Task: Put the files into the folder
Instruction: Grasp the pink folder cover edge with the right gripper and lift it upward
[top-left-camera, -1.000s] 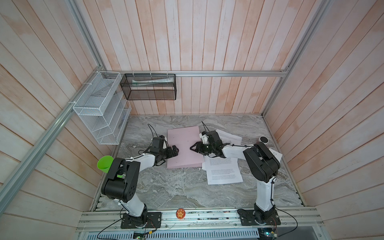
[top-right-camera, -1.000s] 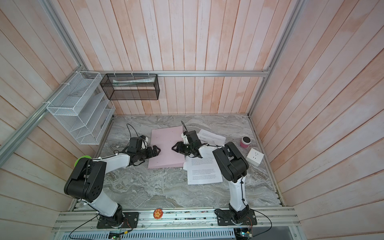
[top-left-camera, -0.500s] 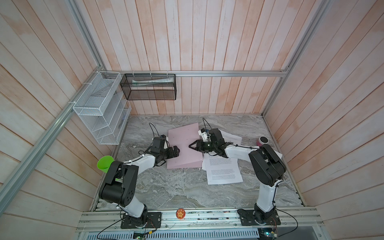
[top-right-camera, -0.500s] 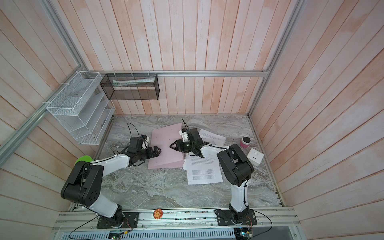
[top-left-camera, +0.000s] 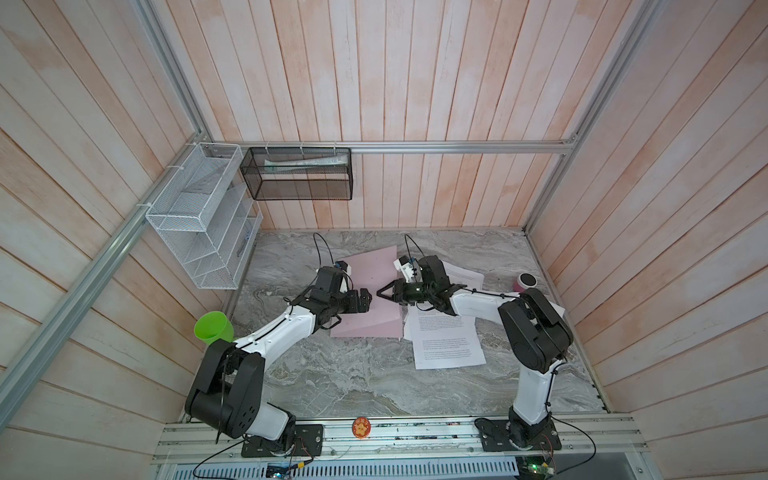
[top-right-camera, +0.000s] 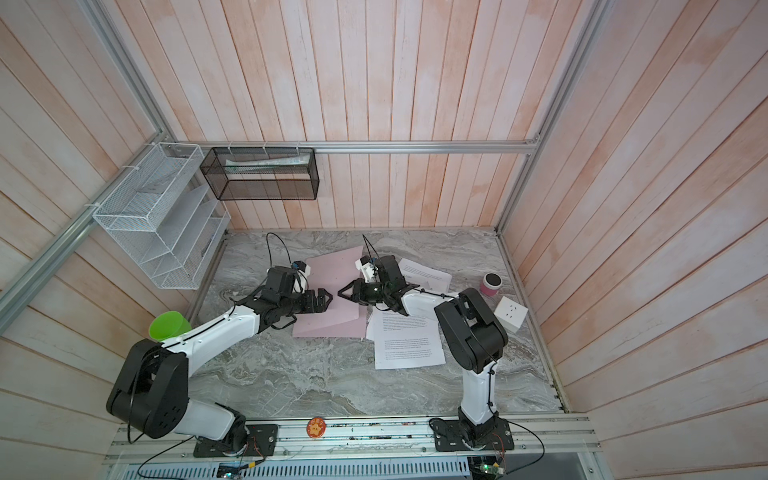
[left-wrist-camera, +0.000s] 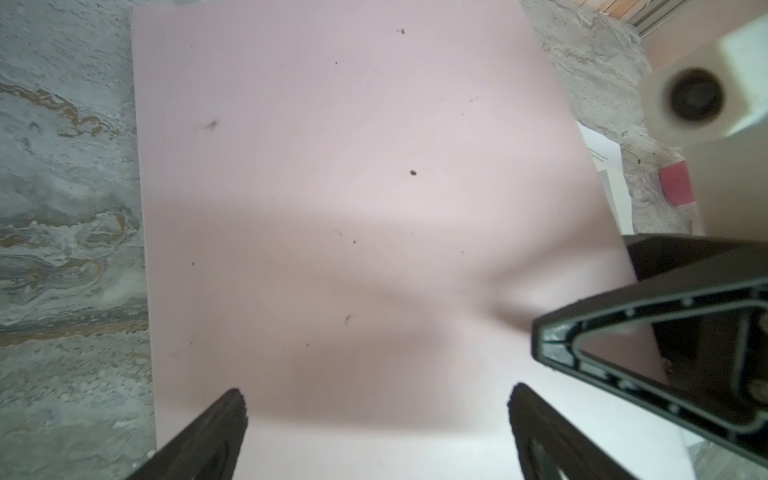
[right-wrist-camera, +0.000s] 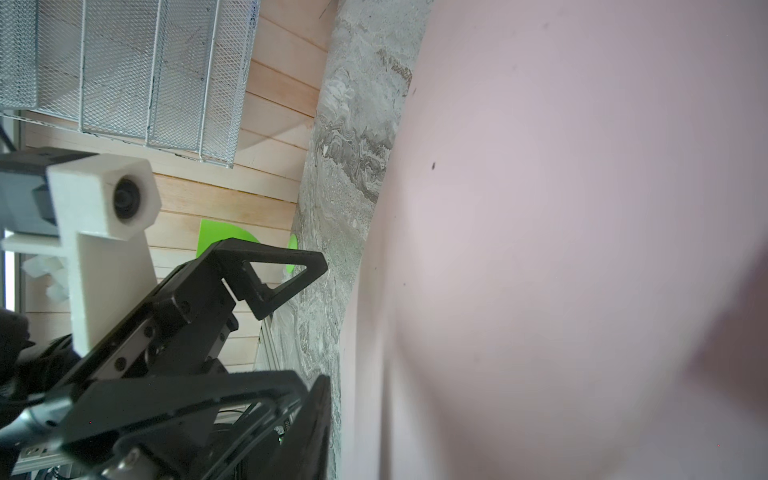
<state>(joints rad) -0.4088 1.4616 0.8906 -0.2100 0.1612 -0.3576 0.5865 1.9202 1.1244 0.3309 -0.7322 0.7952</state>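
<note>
The raised cover (top-left-camera: 374, 265) should swing like a book and come to lie flat when I pull it over, because the folder's opposite edge (left-wrist-camera: 145, 240) stays down.
The pale pink folder (top-left-camera: 374, 270) (top-right-camera: 332, 266) lies mid-table, its top cover raised along the right edge. My right gripper (top-left-camera: 379, 293) (top-right-camera: 340, 293) reaches in from the right and is shut on that cover. One of its fingers (left-wrist-camera: 623, 353) presses on top; the other is hidden under the pink sheet (right-wrist-camera: 540, 208). My left gripper (top-left-camera: 365, 300) (left-wrist-camera: 374, 415) hovers open over the folder (left-wrist-camera: 332, 166), tips facing the right gripper. The files, white printed sheets (top-left-camera: 446, 345) (top-right-camera: 407, 345), lie right of the folder, one more sheet (top-left-camera: 465, 276) behind my right arm.
A white wire-mesh rack (top-left-camera: 199, 224) hangs on the left wall and a black mesh basket (top-left-camera: 299, 174) on the back wall. A green cup (top-left-camera: 212, 328) stands at the table's left edge. At the right are a pink can (top-left-camera: 525, 282) and a white box (top-right-camera: 511, 313).
My right gripper narrowed its jaws and moved up, and the cover's right edge rose off the table. The left gripper crept right, staying open.
</note>
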